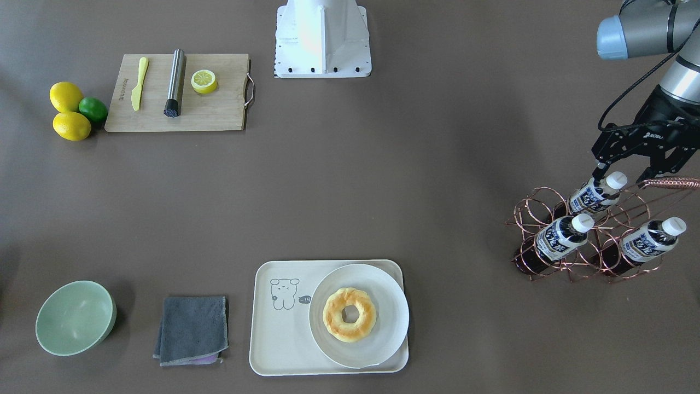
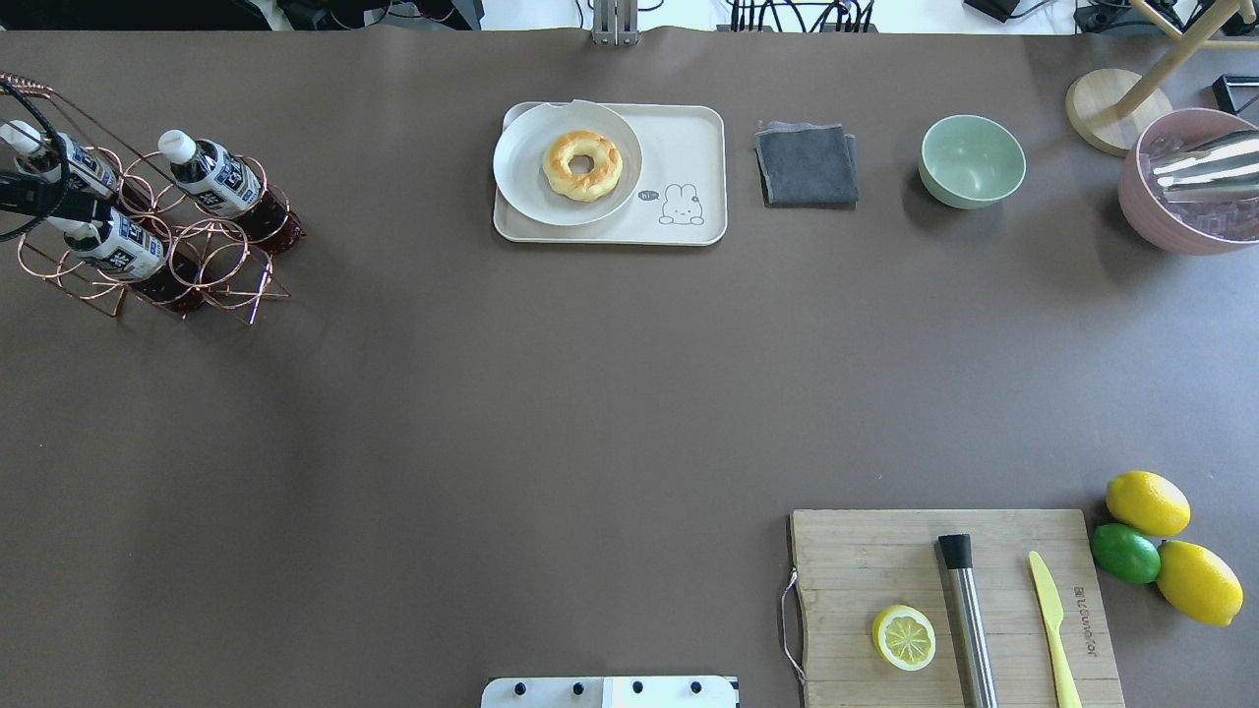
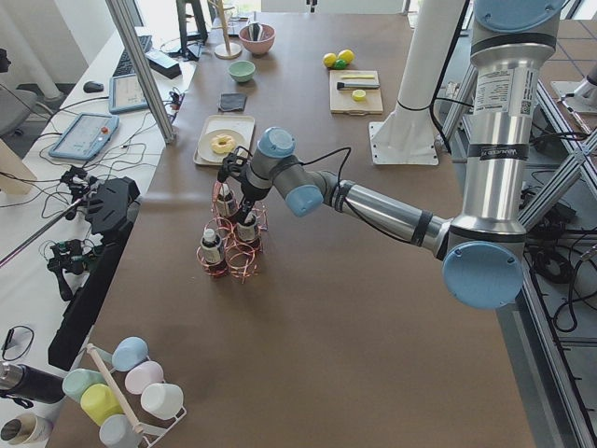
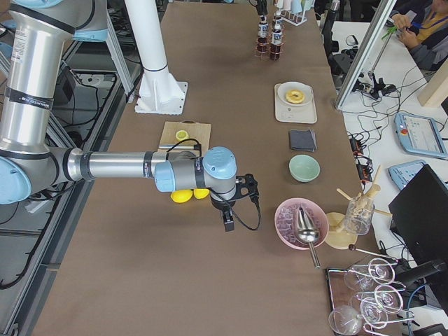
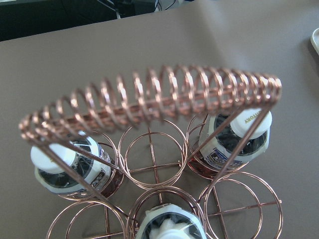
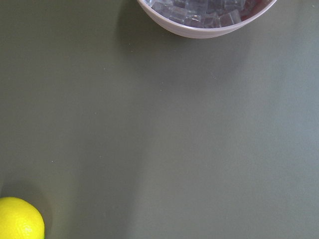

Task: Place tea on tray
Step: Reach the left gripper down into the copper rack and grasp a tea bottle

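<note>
I expect the tea bottle (image 1: 595, 196) to slide out and leave the rack behind when I lift it by its cap, because the wire ring (image 5: 165, 190) is open above.
Three tea bottles stand upright in a copper wire rack (image 1: 547, 262) at the table's left end. My left gripper (image 1: 622, 175) is open, its fingers either side of the white cap of the tea bottle nearest the robot (image 1: 593, 194), without closing on it. The other two bottles (image 1: 560, 238) (image 1: 651, 241) sit at the same height in the rack. The left wrist view looks down on the rack's coiled handle (image 5: 149, 94) and the three caps. The cream tray (image 1: 279, 328) with the rabbit drawing lies at the far table edge. My right gripper (image 4: 227, 220) shows only in the exterior right view, above the table near the lemons, so I cannot tell whether it is open or closed.
A white plate (image 1: 391, 306) with a doughnut (image 1: 349, 314) covers half the tray. A grey cloth (image 1: 191, 328) and a green bowl (image 1: 74, 317) lie beside it. A cutting board (image 1: 219, 109) holds a knife, a steel tool and a lemon half. Lemons and a lime (image 1: 93, 109) lie next to it. A pink ice bowl (image 2: 1180, 197) stands near them.
</note>
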### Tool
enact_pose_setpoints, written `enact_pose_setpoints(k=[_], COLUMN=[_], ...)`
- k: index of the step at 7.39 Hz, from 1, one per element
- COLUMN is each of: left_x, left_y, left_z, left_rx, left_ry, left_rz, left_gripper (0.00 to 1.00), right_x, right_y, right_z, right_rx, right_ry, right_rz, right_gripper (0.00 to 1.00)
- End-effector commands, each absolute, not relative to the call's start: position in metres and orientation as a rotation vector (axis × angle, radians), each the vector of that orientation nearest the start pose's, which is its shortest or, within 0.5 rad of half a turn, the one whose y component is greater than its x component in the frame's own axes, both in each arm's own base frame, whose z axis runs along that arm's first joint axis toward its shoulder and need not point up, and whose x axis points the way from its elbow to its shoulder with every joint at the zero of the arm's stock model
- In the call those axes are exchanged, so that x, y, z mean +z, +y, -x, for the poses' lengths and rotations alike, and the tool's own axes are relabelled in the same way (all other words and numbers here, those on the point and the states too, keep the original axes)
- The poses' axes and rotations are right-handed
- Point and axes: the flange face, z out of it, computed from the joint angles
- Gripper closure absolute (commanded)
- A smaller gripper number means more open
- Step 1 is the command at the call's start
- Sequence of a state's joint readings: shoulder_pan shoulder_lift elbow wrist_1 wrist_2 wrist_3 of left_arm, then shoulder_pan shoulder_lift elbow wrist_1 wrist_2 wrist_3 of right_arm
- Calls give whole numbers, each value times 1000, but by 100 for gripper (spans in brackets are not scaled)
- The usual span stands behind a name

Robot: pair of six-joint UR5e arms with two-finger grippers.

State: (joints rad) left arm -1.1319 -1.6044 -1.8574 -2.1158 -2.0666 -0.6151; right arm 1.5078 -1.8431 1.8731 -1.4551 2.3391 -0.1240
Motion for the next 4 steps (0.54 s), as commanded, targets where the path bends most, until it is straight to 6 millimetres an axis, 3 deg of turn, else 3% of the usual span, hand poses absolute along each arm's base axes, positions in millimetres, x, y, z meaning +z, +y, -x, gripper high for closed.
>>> enact_pose_setpoints(k=[1, 4], left_x=[449, 458], left_y=[-504, -503], left_z=[-144, -144], left_rx=[49, 42], left_ry=[825, 817], left_rz=[-488, -473], left_gripper=[24, 25], right_x=[617, 618], right_y=[-389, -389], right_z=[-40, -40], right_rx=[-232, -230], right_ry=[-764, -765], right_rz=[-159, -157], right_gripper=[0, 0])
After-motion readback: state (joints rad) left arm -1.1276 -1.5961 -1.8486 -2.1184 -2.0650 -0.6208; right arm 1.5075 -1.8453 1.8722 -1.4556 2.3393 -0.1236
